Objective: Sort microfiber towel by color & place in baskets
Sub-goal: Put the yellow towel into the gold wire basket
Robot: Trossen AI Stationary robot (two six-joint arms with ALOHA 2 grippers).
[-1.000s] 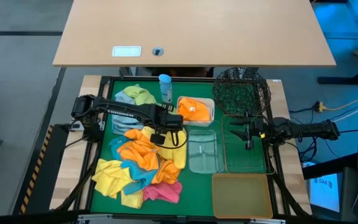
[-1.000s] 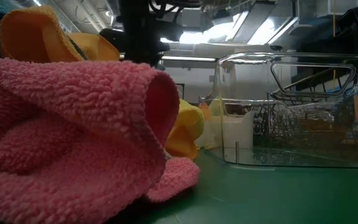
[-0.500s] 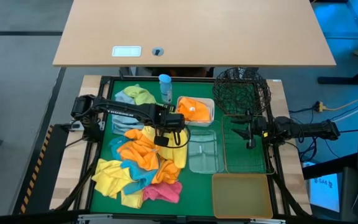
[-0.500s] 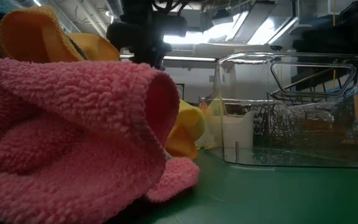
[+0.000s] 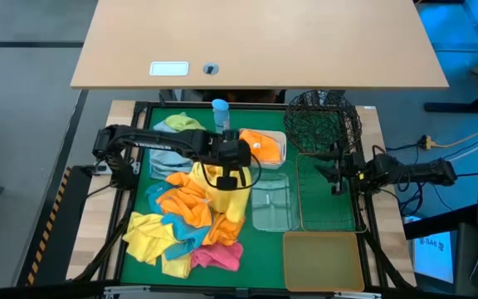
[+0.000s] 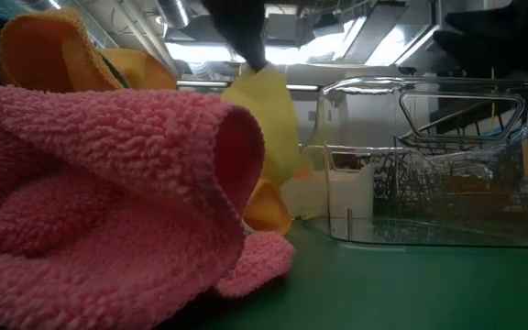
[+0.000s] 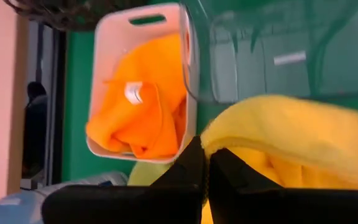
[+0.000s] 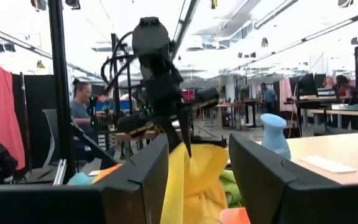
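The hanging yellow towel [image 8: 194,185] is in line with my right gripper's open fingers. My right gripper should keep going toward the part of the towel [image 6: 266,96] below my left gripper and close there.
My left gripper [image 5: 233,166] is shut on a yellow microfiber towel [image 5: 227,189] above the pile's far right part, beside the clear tub [image 5: 270,199]. The low view shows that towel [image 6: 266,119] hanging below the gripper [image 6: 246,50]. Orange [image 5: 191,206], yellow [image 5: 146,232], teal [image 5: 181,231] and pink [image 5: 218,256] towels lie heaped on the green mat. An orange towel [image 5: 258,144] lies in the white tub [image 5: 282,148]. My right gripper [image 5: 336,176] waits open above the rectangular wire basket [image 5: 330,199]. My left gripper pinches an upper edge or fold of the yellow towel [image 7: 219,144] between its two shut fingers [image 7: 188,165], coming from above. The towel hangs slack below the fingers [image 6: 273,137]. Whether its lower end still lies on the pile I cannot tell.
A black round wire-mesh basket [image 5: 324,120] stands at the far right, an amber tub [image 5: 322,259] at the near right. A blue-capped bottle [image 5: 220,115] and light green and grey-blue towels [image 5: 177,129] sit at the far edge. A pink towel [image 6: 108,202] fills the low view's foreground.
My left gripper has shut on the yellow towel in the pile, then risen and gone toward the table's right and far edge, drawing the towel up so that it hangs below the fingers. The rest of the pile has stayed put.
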